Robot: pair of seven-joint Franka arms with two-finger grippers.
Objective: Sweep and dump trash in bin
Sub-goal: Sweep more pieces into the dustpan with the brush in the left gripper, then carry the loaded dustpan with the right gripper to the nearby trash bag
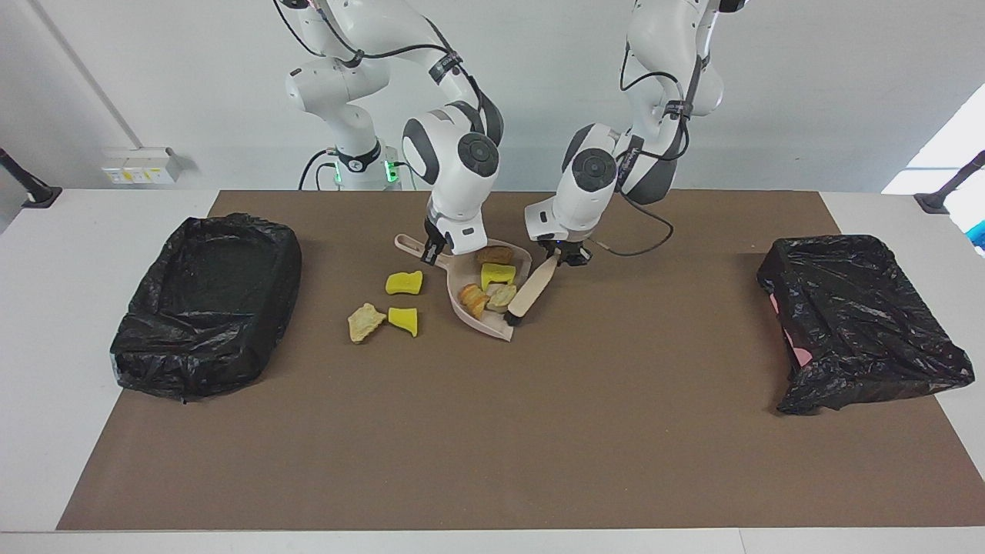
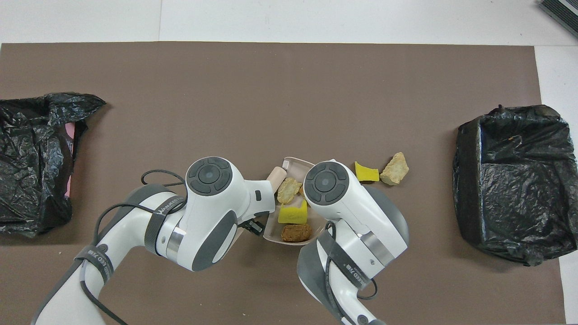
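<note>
Loose scraps lie on the other side of the loaded dustpan from the brush. My left gripper should back away, and my right gripper should empty the dustpan into the open bin.
My right gripper is shut on the handle of the beige dustpan, which rests on the brown mat. My left gripper is shut on the handle of the beige brush, whose head lies at the pan's side toward the left arm's end. Several scraps lie in the pan: a brown piece, a yellow sponge, a bread piece and a beige lump. On the mat beside the pan are two yellow sponges and a beige lump. In the overhead view both wrists hide the fingers.
A black-bagged bin stands open at the right arm's end of the table. Another black-bagged bin sits at the left arm's end, its bag crumpled over it with some pink showing. The brown mat covers most of the table.
</note>
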